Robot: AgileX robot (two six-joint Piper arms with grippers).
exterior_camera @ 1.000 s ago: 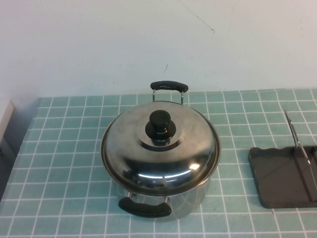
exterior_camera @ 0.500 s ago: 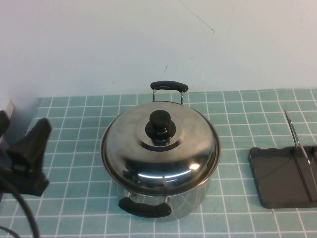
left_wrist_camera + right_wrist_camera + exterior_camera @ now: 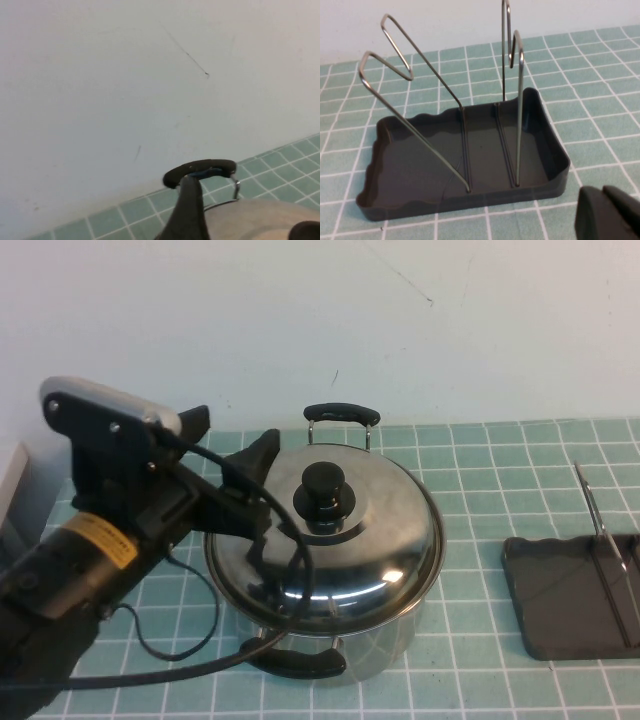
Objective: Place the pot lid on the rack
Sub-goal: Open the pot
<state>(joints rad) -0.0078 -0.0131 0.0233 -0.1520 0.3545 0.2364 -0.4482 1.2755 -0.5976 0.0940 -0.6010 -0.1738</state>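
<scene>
The pot lid's black knob [image 3: 323, 488] faces my left gripper's open fingers across an open way [image 3: 287, 484], so I should keep moving closer until the fingers straddle the knob.
The shiny steel pot lid [image 3: 350, 540] with its black knob [image 3: 323, 492] sits on the steel pot [image 3: 385, 640] at the middle of the table. My left gripper [image 3: 230, 438] is open, level with the lid's far left edge and left of the knob, touching nothing. One of its fingers [image 3: 187, 210] shows in the left wrist view in front of the pot's far handle [image 3: 200, 171], with the lid [image 3: 260, 220] below. The dark grey rack [image 3: 570, 595] with wire loops lies at the right. My right gripper [image 3: 609, 214] is shut and empty beside the rack [image 3: 470, 165].
The pot has two black handles, one at the far side [image 3: 342, 413] and one at the near side [image 3: 292, 660]. A white wall stands behind the tiled table. The rack's wire loops [image 3: 598, 530] stand upright at the table's right edge.
My left arm has come in from the left and moved across toward the lid, its open fingers now near the lid's left rim. The lid, pot and rack have not moved.
</scene>
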